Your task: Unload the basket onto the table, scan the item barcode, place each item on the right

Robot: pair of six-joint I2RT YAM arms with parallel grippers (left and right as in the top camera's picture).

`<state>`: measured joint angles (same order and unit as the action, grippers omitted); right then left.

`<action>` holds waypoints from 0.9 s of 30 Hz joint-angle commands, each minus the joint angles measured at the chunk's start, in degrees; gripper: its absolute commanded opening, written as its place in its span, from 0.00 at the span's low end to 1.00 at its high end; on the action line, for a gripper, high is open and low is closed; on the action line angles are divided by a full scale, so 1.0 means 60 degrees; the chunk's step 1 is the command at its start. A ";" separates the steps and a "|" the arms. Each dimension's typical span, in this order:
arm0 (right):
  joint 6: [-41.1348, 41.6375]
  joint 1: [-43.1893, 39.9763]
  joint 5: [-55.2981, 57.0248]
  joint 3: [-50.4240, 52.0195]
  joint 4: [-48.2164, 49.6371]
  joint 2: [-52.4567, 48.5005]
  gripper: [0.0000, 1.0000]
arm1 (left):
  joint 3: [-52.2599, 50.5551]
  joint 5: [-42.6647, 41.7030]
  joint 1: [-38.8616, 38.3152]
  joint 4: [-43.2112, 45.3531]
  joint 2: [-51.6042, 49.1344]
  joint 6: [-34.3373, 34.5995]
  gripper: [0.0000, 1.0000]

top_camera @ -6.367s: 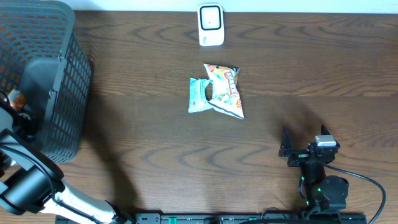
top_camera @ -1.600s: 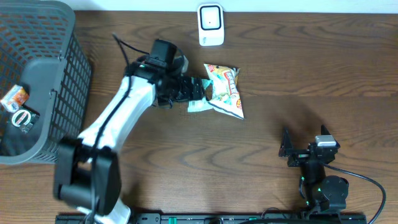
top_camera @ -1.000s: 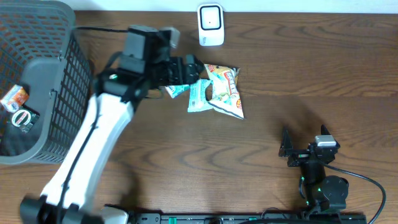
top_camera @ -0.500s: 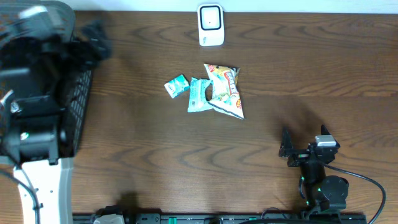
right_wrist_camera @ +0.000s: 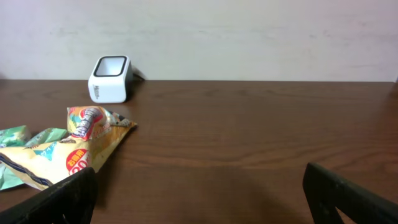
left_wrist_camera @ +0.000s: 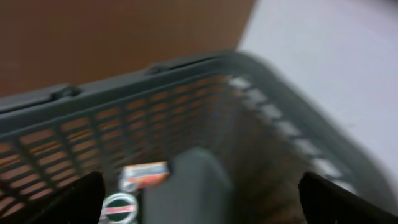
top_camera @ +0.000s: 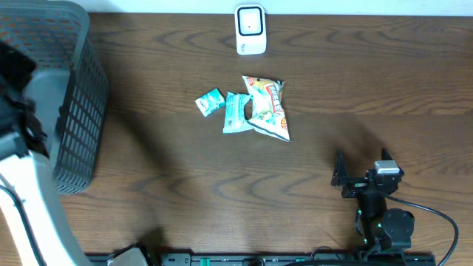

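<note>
The orange and white packet is uncovered next to the dark package with the white circle on it. My left gripper should keep going down, open, until its fingers are on both sides of the orange and white packet, and then close.
The white barcode scanner stands at the table's far edge and also shows in the right wrist view as the scanner. Three items lie together mid-table: a small green packet, a teal packet and a yellow snack bag. My left arm reaches over the grey basket. The left gripper is open above the basket's inside, nothing between its fingers. My right gripper rests open near the front right, well apart from the yellow bag.
Inside the basket lie an orange and white packet and a dark green box with a round white logo. The left wrist view is motion-blurred. Bare wooden table lies between the items and the right gripper.
My left arm let go of the small green packet beside the teal one, then swung left over the basket. The right arm has not moved.
</note>
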<state>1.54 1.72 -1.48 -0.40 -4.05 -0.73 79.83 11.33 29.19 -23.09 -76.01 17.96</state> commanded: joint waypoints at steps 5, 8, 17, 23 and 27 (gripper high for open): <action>0.0091 -0.0040 0.0047 0.0007 -0.0047 0.0022 0.99 | 0.0182 0.0266 0.0980 0.0018 -0.1759 -0.0095 0.98; 0.0087 -0.0040 0.0044 0.0007 -0.0047 0.0022 0.99 | 0.0182 0.0266 0.1016 0.0124 -0.2444 -0.0113 0.98; 0.0091 -0.0040 0.0047 0.0007 -0.0047 0.0022 0.99 | 0.0182 0.0743 0.1013 0.0503 -0.4411 -0.1249 0.98; 0.0091 -0.0040 0.0044 0.0007 -0.0047 0.0022 0.99 | 0.0182 0.0816 0.0954 0.0732 -0.5541 -0.5756 0.99; 0.0091 -0.0040 0.0047 0.0007 -0.0047 0.0022 0.99 | 0.0182 0.1490 0.0958 0.0812 -0.6036 -0.6907 0.99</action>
<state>1.54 1.72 -1.48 -0.40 -4.03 -0.73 79.83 15.68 35.03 -18.94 -110.67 -11.44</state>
